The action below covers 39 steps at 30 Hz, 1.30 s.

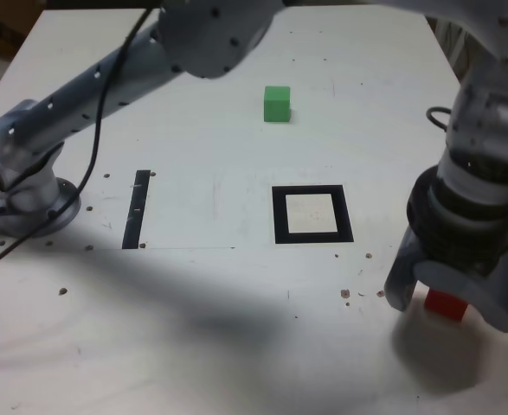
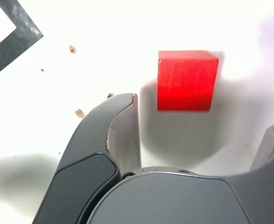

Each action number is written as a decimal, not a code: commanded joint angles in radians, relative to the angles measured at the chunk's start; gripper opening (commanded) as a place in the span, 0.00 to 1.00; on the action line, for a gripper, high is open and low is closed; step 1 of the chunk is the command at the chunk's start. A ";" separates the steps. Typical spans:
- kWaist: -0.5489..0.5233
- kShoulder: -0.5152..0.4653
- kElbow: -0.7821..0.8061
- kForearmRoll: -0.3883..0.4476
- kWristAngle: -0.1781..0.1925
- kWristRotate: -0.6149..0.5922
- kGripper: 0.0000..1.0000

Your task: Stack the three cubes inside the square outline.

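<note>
The robot should expect the remaining cube to be hidden behind its gripper [image 1: 461, 212], since only the red and green cubes of the three show.
A red cube [image 1: 446, 304] rests on the white table at the exterior view's lower right. My gripper [image 1: 453, 304] is over it, open. In the wrist view the red cube [image 2: 187, 80] lies just beyond the fingertips of the gripper [image 2: 207, 112], with a gap to the nearer finger [image 2: 122, 135], so nothing is gripped. A green cube [image 1: 277, 103] stands alone at the far middle of the table. The square outline [image 1: 279, 216], black tape around a white centre, holds nothing; one corner of the square outline [image 2: 20, 32] shows in the wrist view.
A straight black tape strip [image 1: 137, 210] lies to the exterior view's left of the square. The arm's base [image 1: 24, 194] sits at the left edge, and its links span the top of the view. Small brown specks [image 1: 347, 294] dot the table.
</note>
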 commanded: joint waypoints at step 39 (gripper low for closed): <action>0.026 0.071 -0.058 -0.030 0.079 0.024 0.15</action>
